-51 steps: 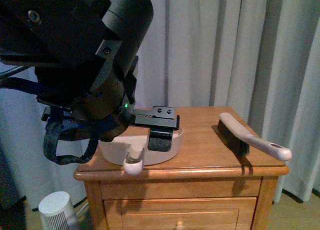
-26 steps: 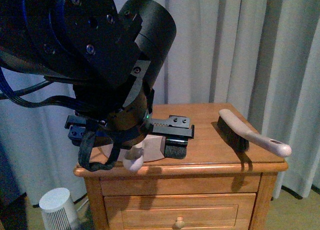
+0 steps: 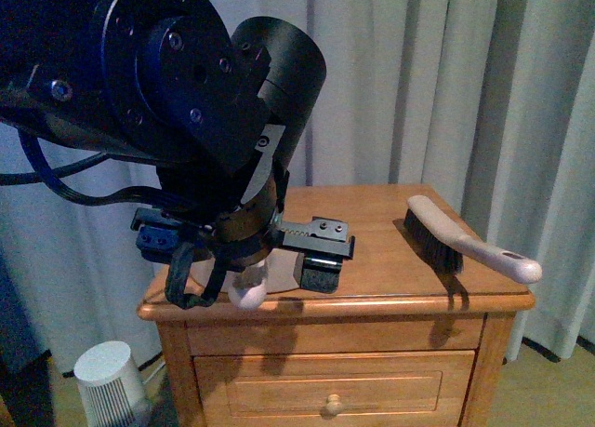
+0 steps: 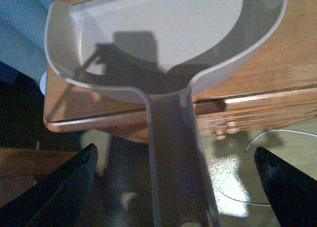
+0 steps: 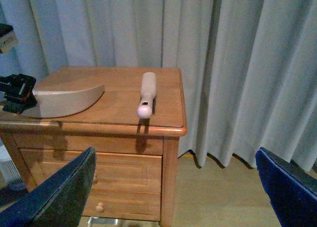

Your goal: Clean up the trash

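I expect the beige dustpan [image 4: 166, 34] to hold the trash inside when I lift it, because the dustpan's raised sides [image 4: 233, 66] bend in toward the handle.
The trash is not in view in any frame. A beige dustpan [image 4: 148, 34] lies on the wooden nightstand [image 3: 390, 260], with nothing showing inside it. Its handle [image 4: 173, 153] sticks out past the front edge. My left gripper [image 4: 174, 153] is open, one finger on each side of that handle and well clear of it. In the front view my left arm hides most of the dustpan [image 3: 282, 267], and one dark finger pad [image 3: 321, 273] hangs beside it. Away from the nightstand, my right gripper [image 5: 176, 153] is open over the floor and holds nothing.
A beige hand brush [image 3: 456, 241] with dark bristles lies at the nightstand's right side, its handle past the edge. The brush [image 5: 147, 93] and dustpan [image 5: 64, 101] also show in the right wrist view. Grey curtains hang behind. A white cylinder [image 3: 110, 376] stands on the floor at the left.
My left arm has swung right and lower over the dustpan, and it now covers most of the pan in the front view. The brush has not moved.
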